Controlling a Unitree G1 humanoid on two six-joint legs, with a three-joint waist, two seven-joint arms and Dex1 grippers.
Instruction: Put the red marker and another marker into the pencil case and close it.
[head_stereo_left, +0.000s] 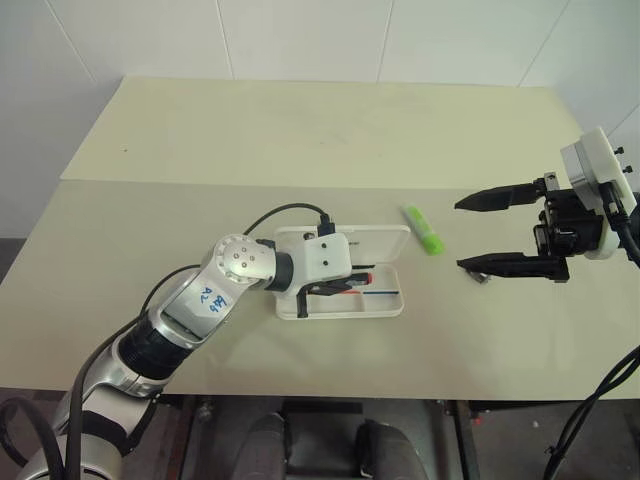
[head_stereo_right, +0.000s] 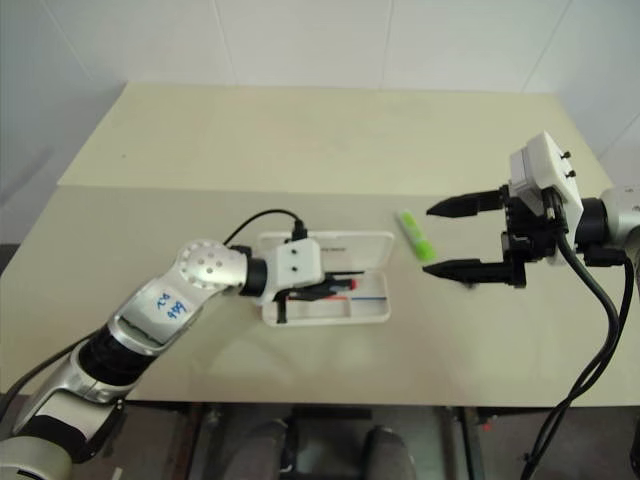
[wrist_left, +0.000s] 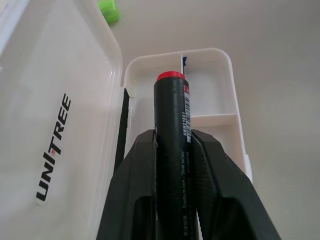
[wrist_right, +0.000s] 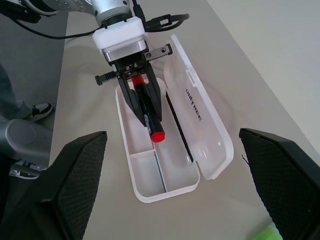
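Note:
A long empty compartment (wrist_right: 135, 132) runs along the tray's near side. That means the lime-green highlighter (head_stereo_left: 424, 231) will lie flat inside when I lower it.
The white pencil case (head_stereo_left: 388, 309) lies open on the table, its lid (head_stereo_left: 385, 238) tilted up, leaning back. My left gripper (head_stereo_left: 338, 290) hovers just over the open tray, shut on the red marker (wrist_left: 171, 125), a dark barrel with a red end (wrist_right: 158, 135) that points along the tray. The other marker, a lime-green highlighter (head_stereo_left: 423, 229), lies on the table just right of the lid. My right gripper (head_stereo_left: 460, 235) is held above the table to the right of the highlighter, open and holding nothing.
A small dark bit (head_stereo_left: 480, 278) lies on the table under the right gripper's nearer finger. A black cable (head_stereo_left: 285, 211) loops off the left wrist above the case. The tabletop (head_stereo_left: 300, 130) stretches bare behind; its front edge runs close below the case.

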